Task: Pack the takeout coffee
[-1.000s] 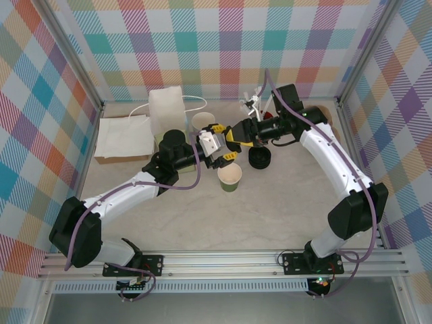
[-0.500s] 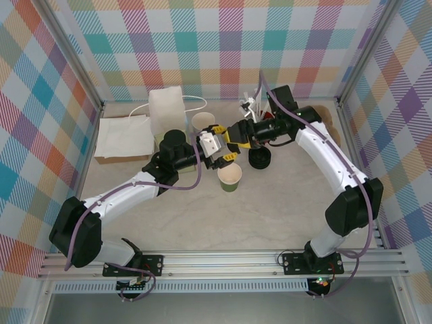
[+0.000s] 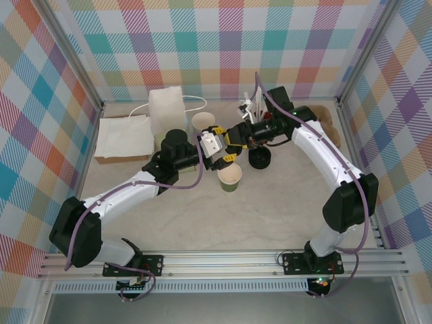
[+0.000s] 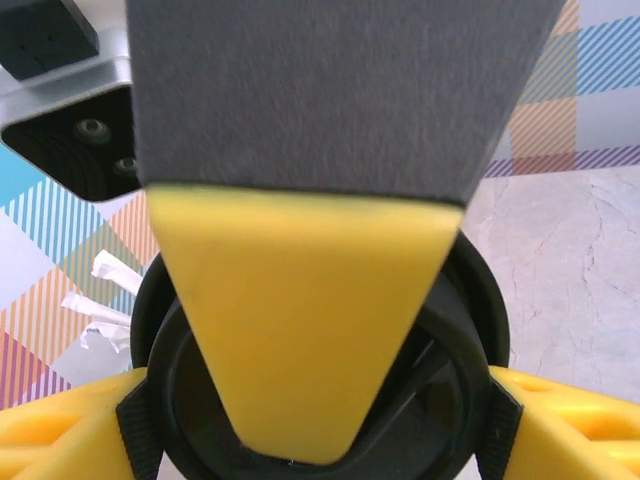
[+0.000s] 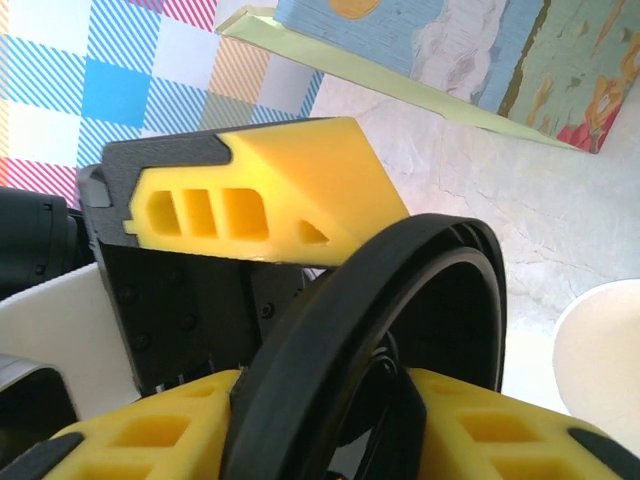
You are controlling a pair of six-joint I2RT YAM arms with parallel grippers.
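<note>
I should take the lid's rim from both sides with my left gripper before my right gripper backs away, because my right gripper's finger lies across the black lid.
The olive-green paper cup stands upright on the table with its cream inside showing and no lid on it. Above and behind it, both grippers meet around one black round lid. My left gripper spans the lid's rim, and its pads touch both sides in the left wrist view. My right gripper pinches the lid edge-on between its yellow fingers. The right gripper's finger lies across the lid's top face.
A stack of black lids sits just right of the grippers. A lidless green cup, a white bag and napkins stand at the back left. The red mug of white sticks is behind the right gripper.
The right arm has swung its elbow back and left, bringing its gripper slightly closer into the left gripper. The left arm and the cup have stayed put.
</note>
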